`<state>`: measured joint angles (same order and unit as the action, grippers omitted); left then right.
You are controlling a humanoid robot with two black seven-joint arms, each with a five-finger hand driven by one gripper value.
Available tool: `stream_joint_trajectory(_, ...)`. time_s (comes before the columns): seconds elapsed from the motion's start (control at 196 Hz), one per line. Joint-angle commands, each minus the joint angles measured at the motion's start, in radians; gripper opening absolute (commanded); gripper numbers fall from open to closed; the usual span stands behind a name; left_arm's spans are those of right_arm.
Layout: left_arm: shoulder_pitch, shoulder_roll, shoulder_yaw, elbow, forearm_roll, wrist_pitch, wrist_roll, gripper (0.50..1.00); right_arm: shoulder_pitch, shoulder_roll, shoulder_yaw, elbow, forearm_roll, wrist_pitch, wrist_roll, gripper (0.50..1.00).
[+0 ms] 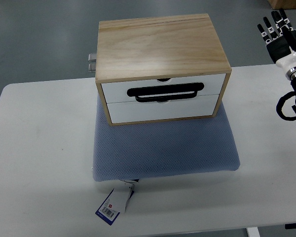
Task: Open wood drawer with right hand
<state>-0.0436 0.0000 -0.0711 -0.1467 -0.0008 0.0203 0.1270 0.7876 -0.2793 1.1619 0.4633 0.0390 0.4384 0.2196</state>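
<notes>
A straight seam (121, 102) separates the white drawer fronts, so the upper drawer (116, 92) will slide straight out on its own when the robot pulls that drawer's black loop handle.
A light wooden box (160, 47) with two white drawer fronts stands on a blue-grey cushion (163, 148) in the middle of the white table (39, 148). Both drawers are closed. The upper drawer (163, 89) carries a black loop handle (165, 92) that hangs over the seam with the lower drawer (163, 109). My right hand (278, 32) is raised at the far right edge, well right of the box and touching nothing. Its black fingers are spread and point away. The left arm does not show.
A blue and white tag (114, 203) sticks out from the cushion's near edge. A metal fitting (92, 62) juts from the box's left side. Black cables (291, 106) loop below my right wrist. Grey floor lies beyond the table's far edge.
</notes>
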Motion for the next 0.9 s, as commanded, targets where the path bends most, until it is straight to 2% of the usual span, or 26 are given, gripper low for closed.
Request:
stream_joint_trajectory(0.0,-0.001,0.000,-0.001,-0.001,-0.001,0.001,-0.001,1.000,0.005,-0.001,-0.007,0.000,-0.005,-0.004,-0.005,0.944)
stream_joint_trajectory(0.209,-0.001,0.000,0.001,-0.004,-0.001,0.001,-0.017,1.000,-0.001,-0.001,-0.008,0.000,-0.014,-0.015,-0.006,0.944)
stream_joint_trajectory(0.215,-0.001,0.000,0.002,-0.005,-0.001,0.001,-0.018,1.000,0.001,-0.004,-0.010,0.000,-0.016,-0.015,-0.026,0.944)
stream_joint_trajectory(0.332,-0.001,0.000,0.004,-0.010,-0.001,0.000,-0.020,1.000,0.025,-0.021,-0.028,0.005,-0.019,-0.029,-0.097,0.944)
stream_joint_trajectory(0.475,-0.001,0.000,0.004,-0.019,-0.001,0.000,-0.018,1.000,0.081,-0.038,-0.057,0.008,-0.044,-0.035,-0.117,0.944)
stream_joint_trajectory(0.48,-0.001,0.000,0.004,-0.022,0.001,-0.013,-0.017,1.000,0.122,-0.079,-0.108,0.014,-0.082,-0.037,-0.118,0.944)
stream_joint_trajectory(0.501,-0.001,0.000,0.004,-0.022,0.002,-0.014,-0.015,1.000,0.139,-0.101,-0.131,0.018,-0.099,-0.038,-0.120,0.944)
stream_joint_trajectory(0.552,-0.001,0.000,0.004,-0.022,0.002,-0.014,-0.015,1.000,0.139,-0.101,-0.131,0.018,-0.099,-0.038,-0.120,0.944)
stream_joint_trajectory(0.557,-0.001,0.000,0.005,-0.028,0.004,-0.016,-0.010,1.000,0.189,-0.153,-0.199,0.035,-0.146,-0.047,-0.123,0.944)
stream_joint_trajectory(0.567,-0.001,0.000,0.005,-0.031,0.004,-0.016,-0.009,1.000,0.200,-0.164,-0.217,0.043,-0.156,-0.049,-0.127,0.944)
stream_joint_trajectory(0.649,-0.001,0.000,0.007,-0.042,0.002,-0.016,-0.010,1.000,0.246,-0.202,-0.281,0.077,-0.191,-0.067,-0.147,0.944)
stream_joint_trajectory(0.654,-0.001,0.000,0.010,-0.053,0.002,-0.016,-0.010,1.000,0.306,-0.260,-0.377,0.134,-0.229,-0.087,-0.192,0.944)
stream_joint_trajectory(0.715,-0.002,0.000,0.010,-0.065,0.004,-0.016,-0.009,1.000,0.396,-0.345,-0.531,0.219,-0.271,-0.095,-0.250,0.944)
stream_joint_trajectory(0.766,-0.002,0.000,0.010,-0.065,0.004,-0.016,-0.009,1.000,0.397,-0.345,-0.531,0.219,-0.271,-0.095,-0.250,0.944)
stream_joint_trajectory(0.772,-0.005,0.000,0.010,-0.080,0.005,-0.016,-0.009,1.000,0.492,-0.398,-0.674,0.288,-0.301,-0.093,-0.282,0.944)
stream_joint_trajectory(0.894,-0.005,0.000,0.007,-0.116,0.004,-0.016,-0.006,1.000,0.812,-0.480,-1.056,0.432,-0.330,-0.073,-0.342,0.944)
